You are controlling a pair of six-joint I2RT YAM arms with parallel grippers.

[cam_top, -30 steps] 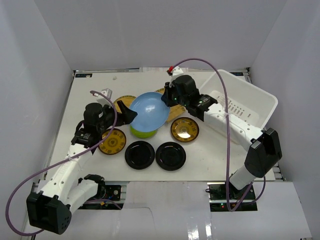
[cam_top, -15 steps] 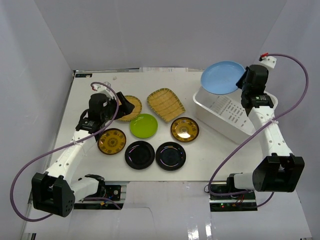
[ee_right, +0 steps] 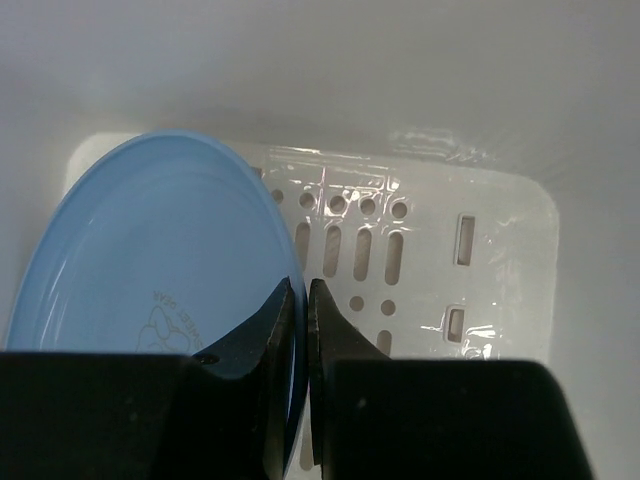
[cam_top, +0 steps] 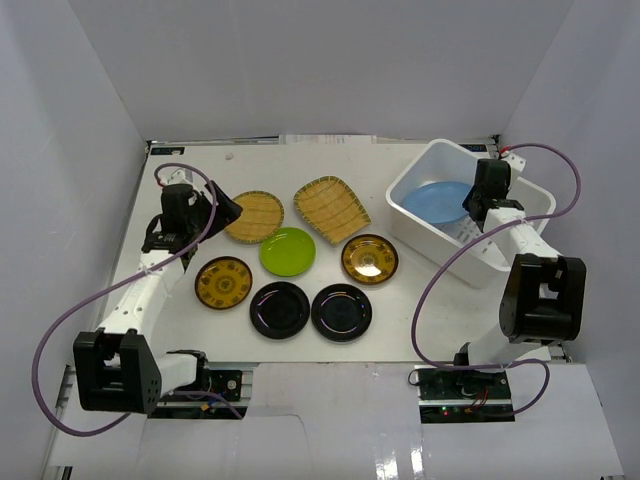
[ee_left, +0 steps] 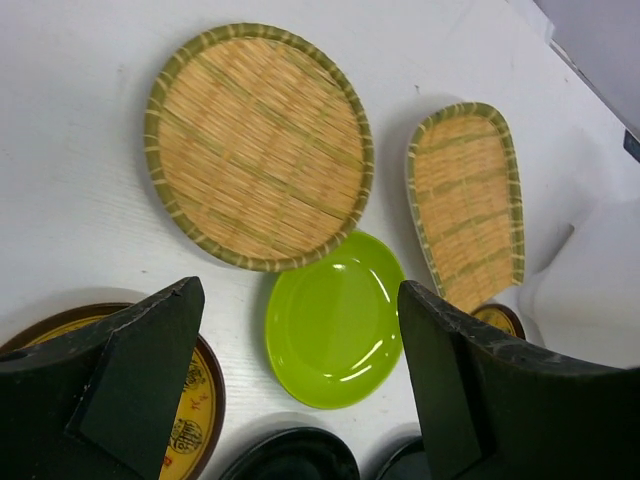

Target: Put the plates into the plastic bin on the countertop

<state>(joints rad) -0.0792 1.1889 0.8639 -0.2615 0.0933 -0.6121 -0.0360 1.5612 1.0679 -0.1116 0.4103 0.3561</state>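
Observation:
My left gripper should pick up the round straw plate (cam_top: 258, 217) by its edge (ee_left: 153, 135) and pass it to my right gripper, because the plate is far from the plastic bin.
Inside the white plastic bin (cam_top: 437, 247) at the right, the light blue plate (cam_top: 438, 200) stands tilted, and my right gripper (cam_top: 470, 205) is shut on its rim. The wrist view shows the rim (ee_right: 285, 240) pinched between the jaws above the slotted bin floor (ee_right: 430, 260). My left gripper (cam_top: 225, 212) hangs open over the countertop (cam_top: 300, 165), left of the round straw plate (cam_top: 254, 216). At the front right of the round straw plate lies the lime green plate (ee_left: 335, 320). An oblong straw plate (cam_top: 331, 209), two gold-amber plates (cam_top: 223, 282) (cam_top: 369, 259) and two black plates (cam_top: 279, 309) (cam_top: 341, 312) lie flat.
Pale grey walls (cam_top: 90, 130) close in the countertop on three sides. Purple cables (cam_top: 60, 330) loop off both arms, the right one (cam_top: 440, 280) curving over the front right of the table beside the bin.
The right arm carried the blue plate from the table's middle to the bin and lowered it inside. The left gripper drew back to the left and stayed open.

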